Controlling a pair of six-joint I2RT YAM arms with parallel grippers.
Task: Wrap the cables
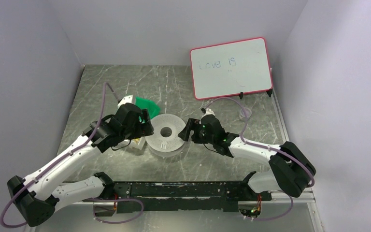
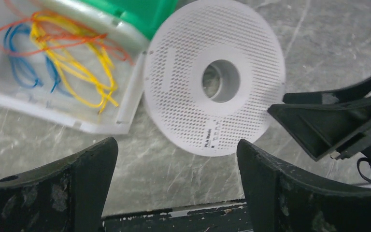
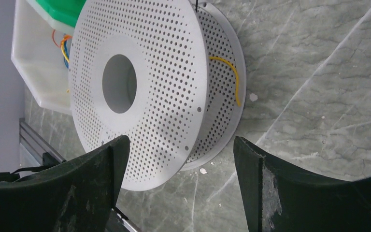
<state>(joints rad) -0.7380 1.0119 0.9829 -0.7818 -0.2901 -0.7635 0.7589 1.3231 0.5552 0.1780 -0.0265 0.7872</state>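
The green bin [image 2: 142, 13] is lying close along the white tray's edge [image 2: 128, 30], so I expect the green bin to stay joined and come along when I move the tray.
The orange-red cable [image 2: 58, 36] lies tangled with yellow wire loops [image 2: 82, 67] and blue ones [image 2: 21, 70] in a clear white tray [image 2: 125, 104] left of the white perforated spool [image 2: 215, 77]. The spool lies flat on the table [image 1: 166, 133]. A short yellow wire [image 3: 232, 79] sits between the spool's flanges [image 3: 140, 87]. My left gripper [image 2: 176, 164] is open and empty, above the tray at the spool's left edge. My right gripper [image 3: 181, 164] is open and empty at the spool's right edge. In the top view both grippers [image 1: 146, 128] [image 1: 188, 131] flank the spool.
A green bin [image 2: 145, 14] rests at the tray's far end, also seen from above [image 1: 147, 104]. A red-framed whiteboard [image 1: 232, 67] stands at the back right. Grey walls close in left, right and behind. A black rail [image 1: 183, 189] runs along the near edge.
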